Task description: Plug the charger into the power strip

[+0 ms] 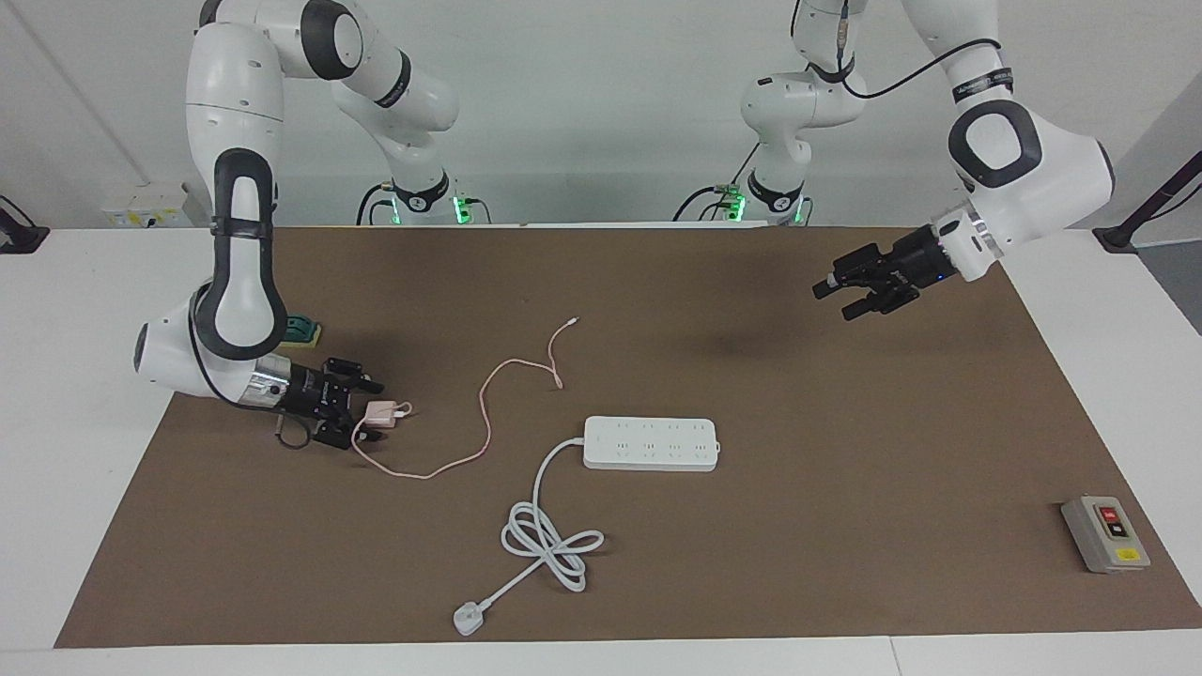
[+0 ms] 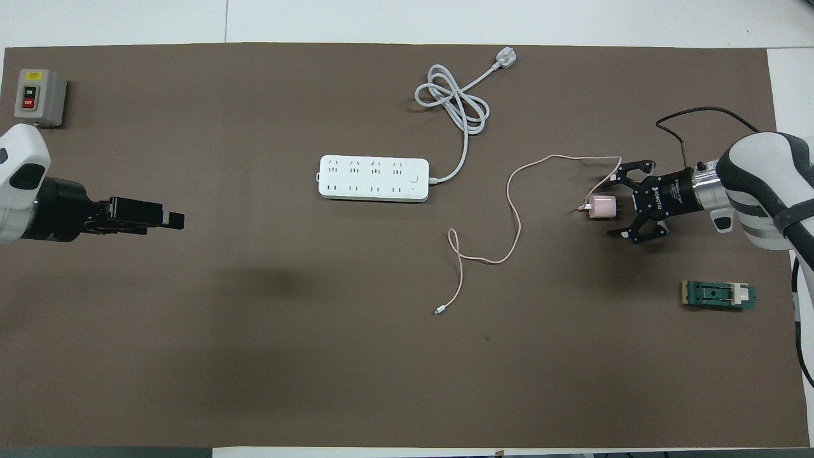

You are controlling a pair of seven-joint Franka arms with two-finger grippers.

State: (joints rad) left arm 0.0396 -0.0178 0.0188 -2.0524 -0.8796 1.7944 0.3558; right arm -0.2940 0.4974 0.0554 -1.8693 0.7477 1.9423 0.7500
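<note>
The pink cable [image 2: 565, 157] is lying in slack bends [image 2: 509, 183], so its near end will come along when I carry the charger. The white connector will trail behind.
The charger [image 1: 380, 413] [image 2: 601, 207], a small pale pink cube, lies on the brown mat toward the right arm's end. Its thin pink cable [image 1: 486, 427] [image 2: 512, 210] snakes toward the middle and ends in a white connector [image 1: 573, 322] [image 2: 439, 310]. My right gripper [image 1: 361, 413] [image 2: 618, 205] is low at the charger, open, one finger on each side of the cube with gaps showing. The power strip [image 1: 651, 443] [image 2: 373, 178], a long white bar, lies mid-table with its sockets up. My left gripper [image 1: 839, 299] [image 2: 175, 220] waits open in the air over bare mat at the left arm's end.
The strip's thick white cord [image 1: 547, 537] [image 2: 455, 102] loops away from the robots to a white plug [image 1: 467, 620] [image 2: 505, 58]. A grey switch box [image 1: 1105, 533] [image 2: 39, 97] sits at the left arm's end. A small green block [image 1: 302, 329] [image 2: 718, 294] lies near the right arm.
</note>
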